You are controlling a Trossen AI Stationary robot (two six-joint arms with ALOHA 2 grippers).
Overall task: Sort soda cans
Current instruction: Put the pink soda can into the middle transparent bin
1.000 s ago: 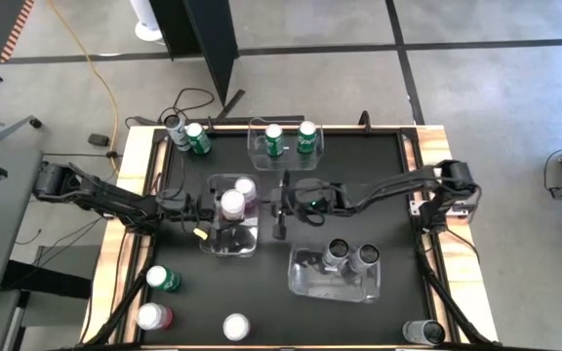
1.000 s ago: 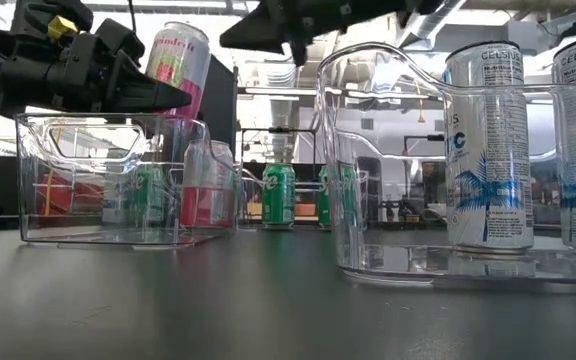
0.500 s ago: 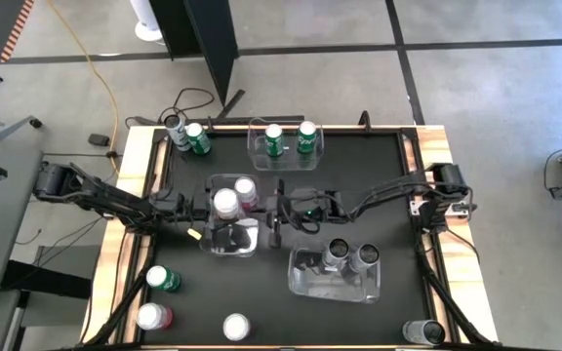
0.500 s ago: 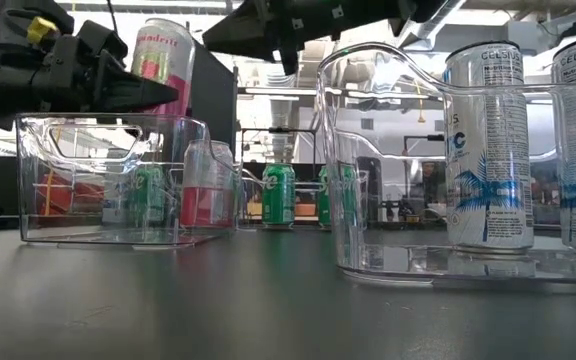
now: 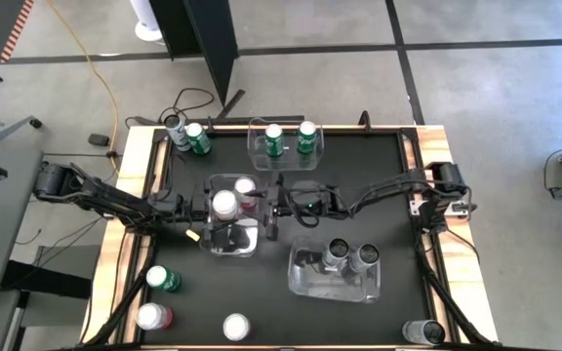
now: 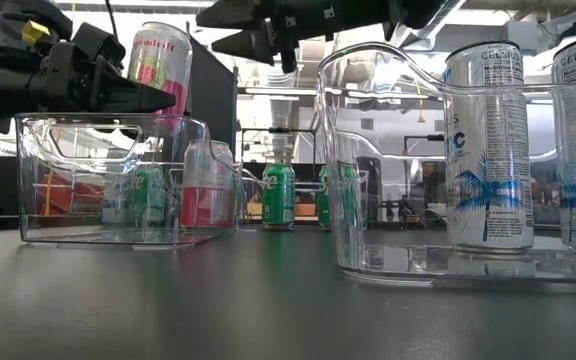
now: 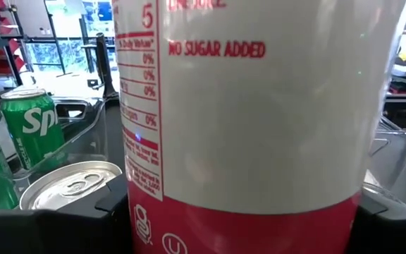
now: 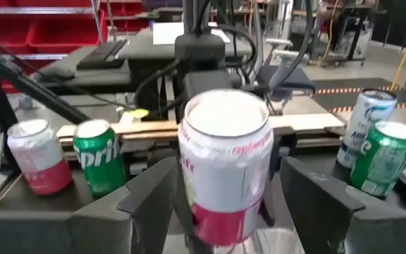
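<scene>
Next, my right gripper takes the can's upper part (image 6: 162,45) and lowers it, because my left gripper is holding the red-pink can low, with its fingers above the bin's rim (image 6: 182,119).
A red-pink and white soda can (image 5: 224,204) stands upright over the clear middle bin (image 5: 232,242), with my left gripper (image 5: 219,207) shut on it from the table's left. A second red-pink can (image 5: 245,186) stands inside that bin. My right gripper (image 5: 271,208) is level and open a little to the right of the held can, touching nothing; in the low view its spread fingers (image 6: 230,14) show at the top. In the right wrist view the held can (image 8: 224,159) is straight ahead of the fingers. My left gripper pinches the can's side wall (image 7: 143,204) between its two fingers, on the lower half of the can. The fingers (image 6: 153,95) come in level from the table's left. The can is upright and lifted over the bin's open top; its base is hidden.
Two green cans (image 5: 274,139) stand in the far clear bin (image 5: 254,148) and two white-and-blue cans (image 5: 349,255) in the near right bin (image 5: 305,278). Loose cans stand at the far left (image 5: 185,134), the near left (image 5: 162,280) and the near right corner (image 5: 422,332).
My right gripper has opened: its fingers, together a second ago, now stand spread. The held can stays upright in my left gripper over the middle bin.
</scene>
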